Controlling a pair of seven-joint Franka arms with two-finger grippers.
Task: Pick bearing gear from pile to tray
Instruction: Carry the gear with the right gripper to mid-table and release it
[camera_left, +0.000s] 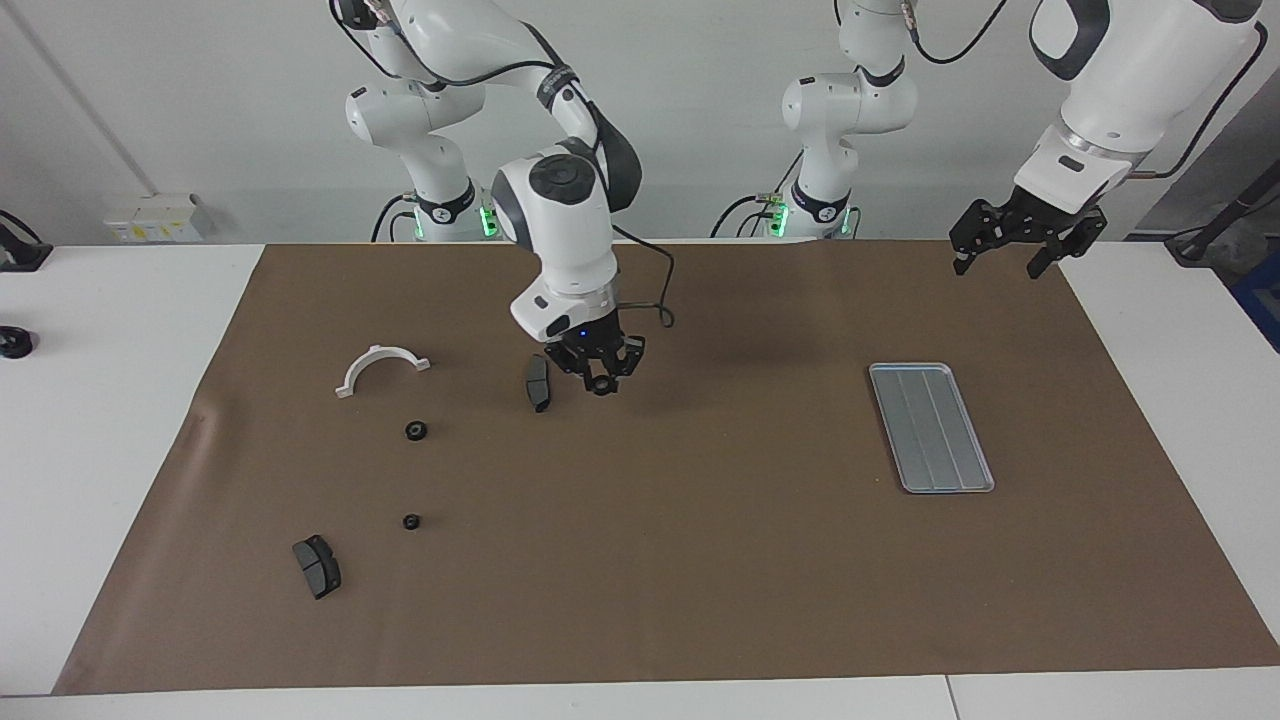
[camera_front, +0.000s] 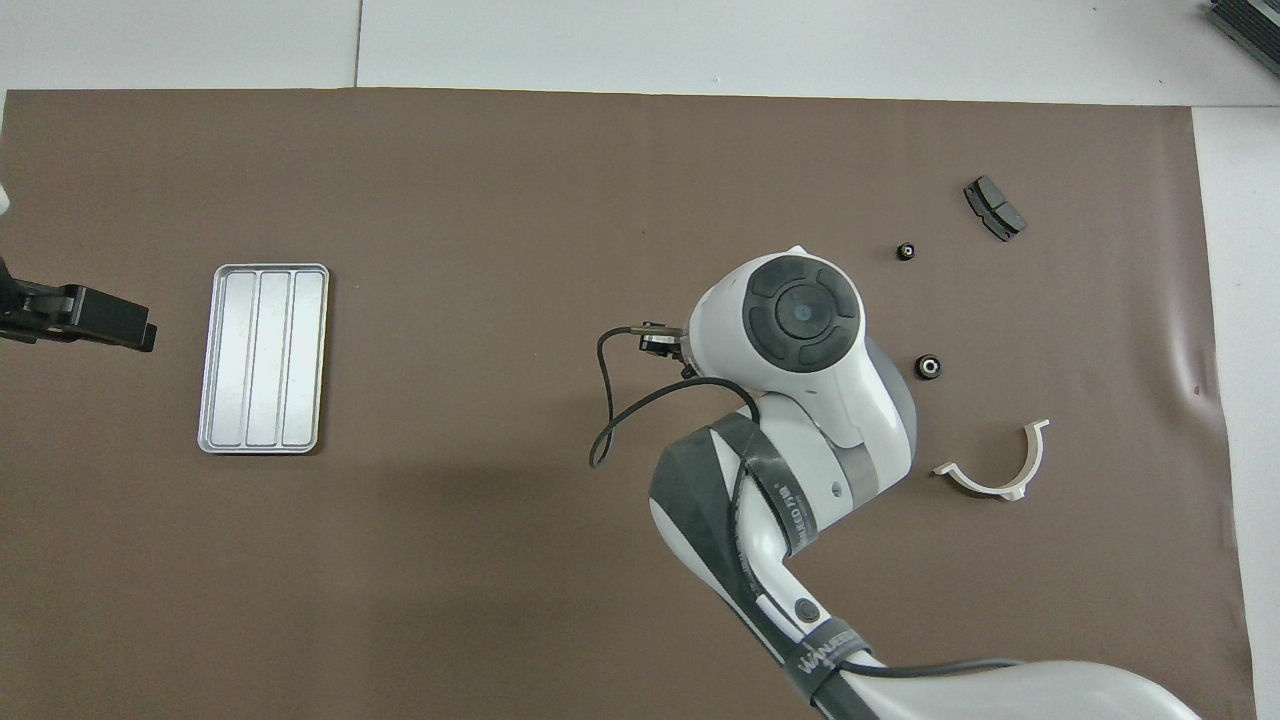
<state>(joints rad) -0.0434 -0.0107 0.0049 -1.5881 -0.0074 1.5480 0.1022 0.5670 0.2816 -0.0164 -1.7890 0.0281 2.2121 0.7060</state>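
Note:
The gear is hanging just over clear mat (camera_left: 768, 414), so my right gripper should go on carrying it toward the tray and let go of it midway (camera_left: 685, 402), where my left gripper can reach.
My right gripper (camera_left: 600, 380) is shut on a small black round gear (camera_left: 600, 386) and holds it just over the brown mat, beside a dark grey brake pad (camera_left: 537, 383). In the overhead view the arm's wrist hides this gripper. Two more black gears (camera_left: 416, 430) (camera_left: 411, 521) lie on the mat toward the right arm's end; they also show in the overhead view (camera_front: 929, 367) (camera_front: 906, 251). The silver ribbed tray (camera_left: 930, 427) (camera_front: 263, 358) lies empty toward the left arm's end. My left gripper (camera_left: 998, 265) (camera_front: 120, 322) waits open, raised over the mat's edge.
A white half-ring bracket (camera_left: 380, 368) (camera_front: 995, 470) lies near the gears. A second brake pad (camera_left: 317, 566) (camera_front: 995, 208) lies farther from the robots than the gears. The brown mat (camera_left: 700, 560) covers most of the white table.

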